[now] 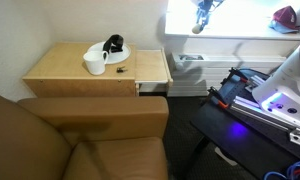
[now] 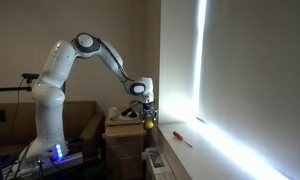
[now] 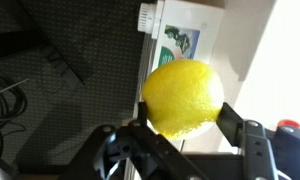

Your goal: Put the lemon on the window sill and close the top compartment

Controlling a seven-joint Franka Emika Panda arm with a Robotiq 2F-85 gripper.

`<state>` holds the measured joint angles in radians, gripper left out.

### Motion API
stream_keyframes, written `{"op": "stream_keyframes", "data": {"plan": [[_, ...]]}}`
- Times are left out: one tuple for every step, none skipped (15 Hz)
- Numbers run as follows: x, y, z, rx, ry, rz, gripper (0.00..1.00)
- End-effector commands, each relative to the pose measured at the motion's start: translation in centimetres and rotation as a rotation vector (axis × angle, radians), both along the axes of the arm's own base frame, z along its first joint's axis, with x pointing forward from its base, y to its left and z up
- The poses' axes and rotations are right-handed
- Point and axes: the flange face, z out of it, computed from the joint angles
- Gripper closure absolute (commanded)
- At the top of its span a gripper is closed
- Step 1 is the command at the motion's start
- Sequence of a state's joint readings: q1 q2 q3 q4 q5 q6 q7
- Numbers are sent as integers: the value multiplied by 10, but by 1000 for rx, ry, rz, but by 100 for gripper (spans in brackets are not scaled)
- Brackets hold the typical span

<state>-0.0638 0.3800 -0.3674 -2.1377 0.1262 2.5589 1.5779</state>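
Observation:
I should carry the lemon (image 2: 148,124) in over the sill (image 2: 170,129) beside the red screwdriver before my gripper lowers it, as it hangs just off the window sill's near end.
My gripper (image 3: 182,122) is shut on the lemon (image 3: 182,97), a bright yellow fruit pinched between both black fingers. In an exterior view the gripper (image 2: 148,118) holds the lemon (image 2: 148,123) in the air by the far end of the white window sill (image 2: 195,152), slightly above it. In an exterior view the gripper (image 1: 200,20) shows against the bright window above the window sill (image 1: 230,45); the lemon is visible there. The top compartment (image 1: 153,65) of the tan side table (image 1: 60,72) is slid out toward the window.
A white mug (image 1: 94,66) and a white plate (image 1: 118,55) with a black object (image 1: 114,43) stand on the side table. A brown armchair (image 1: 80,140) is in front. A red object (image 1: 286,15) and a red-handled screwdriver (image 2: 180,139) lie on the sill.

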Motion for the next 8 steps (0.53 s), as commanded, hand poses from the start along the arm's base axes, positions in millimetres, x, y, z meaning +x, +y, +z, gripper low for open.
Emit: {"op": "stream_keyframes", "data": {"plan": [[-7, -67, 8, 35, -47, -197, 55], [-5, -76, 11, 70, -73, -247, 55], [-3, -76, 17, 106, -111, -287, 55], [-16, -75, 11, 49, -75, -228, 55], [-15, -80, 13, 51, -84, -238, 30], [-16, -80, 13, 49, -82, -236, 30], [-15, -79, 12, 50, -80, -234, 30], [-15, -69, 4, 22, -81, -209, 55]]}}
